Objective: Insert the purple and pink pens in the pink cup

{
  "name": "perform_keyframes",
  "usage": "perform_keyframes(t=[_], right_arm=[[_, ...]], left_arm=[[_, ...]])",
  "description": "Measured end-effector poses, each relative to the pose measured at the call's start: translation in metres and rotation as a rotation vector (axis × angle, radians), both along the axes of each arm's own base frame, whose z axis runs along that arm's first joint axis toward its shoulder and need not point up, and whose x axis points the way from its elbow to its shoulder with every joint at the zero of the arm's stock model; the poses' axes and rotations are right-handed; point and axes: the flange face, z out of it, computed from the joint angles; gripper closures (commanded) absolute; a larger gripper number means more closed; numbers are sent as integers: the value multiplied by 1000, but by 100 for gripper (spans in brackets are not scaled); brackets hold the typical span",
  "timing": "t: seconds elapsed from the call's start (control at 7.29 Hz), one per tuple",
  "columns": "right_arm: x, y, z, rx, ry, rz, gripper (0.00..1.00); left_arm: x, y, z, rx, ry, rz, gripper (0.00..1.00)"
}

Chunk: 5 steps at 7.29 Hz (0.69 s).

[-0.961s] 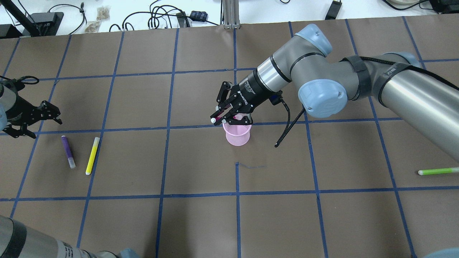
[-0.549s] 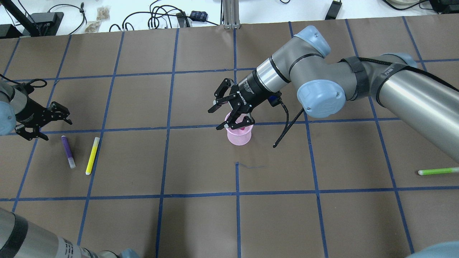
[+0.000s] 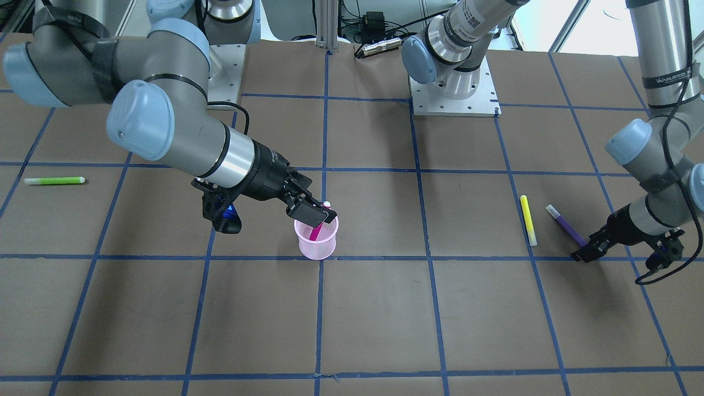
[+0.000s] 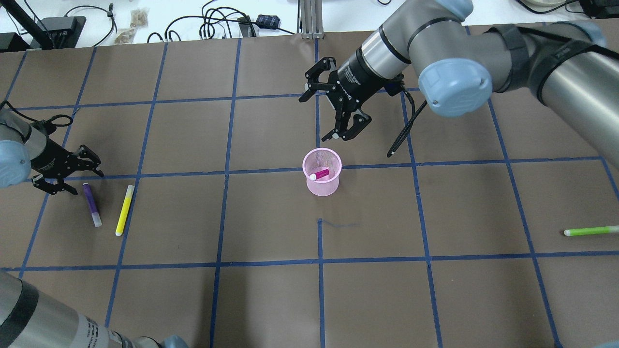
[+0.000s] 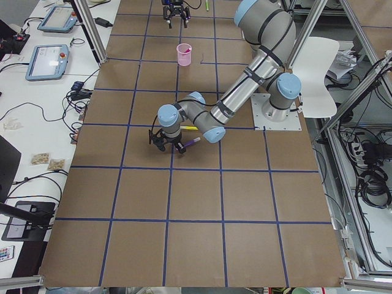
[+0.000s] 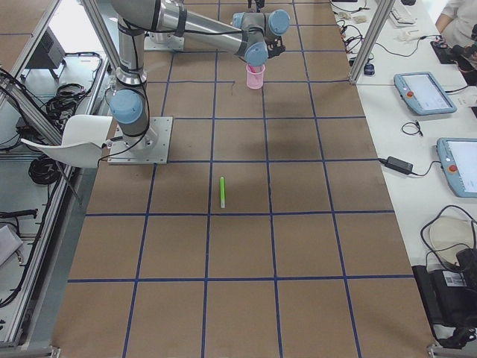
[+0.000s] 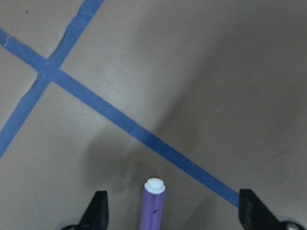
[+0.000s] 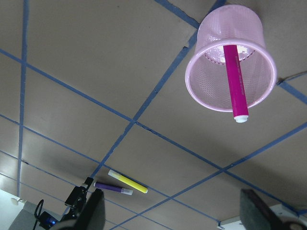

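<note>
The purple pen (image 3: 565, 225) will also tip to the side in the wide pink cup when the robot puts it in, because the pink pen (image 3: 317, 231) leans at an angle in there.
The pink mesh cup (image 4: 322, 186) stands upright at the table's middle, with the pink pen (image 4: 320, 174) leaning inside it; the right wrist view shows the cup (image 8: 211, 91) and pen (image 8: 236, 81) too. My right gripper (image 4: 323, 116) is open and empty, beyond the cup and apart from it. The purple pen (image 4: 91, 203) lies flat at the left. My left gripper (image 4: 87, 182) is open at the pen's far end. In the left wrist view the purple pen (image 7: 153, 206) lies between the open fingers (image 7: 98, 210), not gripped.
A yellow pen (image 4: 125, 210) lies just right of the purple pen, slanted at a clear angle to it. A green pen (image 4: 590, 231) lies far right at the picture's edge. Cables and boxes sit beyond the table's far edge.
My right gripper opened, let the pink pen drop into the cup, and drew back away from it. My left gripper moved right and closer to the purple pen's end.
</note>
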Motion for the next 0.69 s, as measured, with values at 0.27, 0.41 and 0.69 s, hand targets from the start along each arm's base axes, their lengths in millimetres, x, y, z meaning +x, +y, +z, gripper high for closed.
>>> perform_keyframes(t=[0.27, 0.41, 0.69], right_arm=[[-34, 5, 46, -187, 210, 246, 0], [-56, 5, 65, -242, 338, 414, 0], [-94, -3, 104, -299, 512, 634, 0]], left_arm=[[2, 2, -1, 23, -19, -5, 100], [2, 3, -2, 37, -23, -7, 100], [2, 5, 2, 62, -12, -11, 100]])
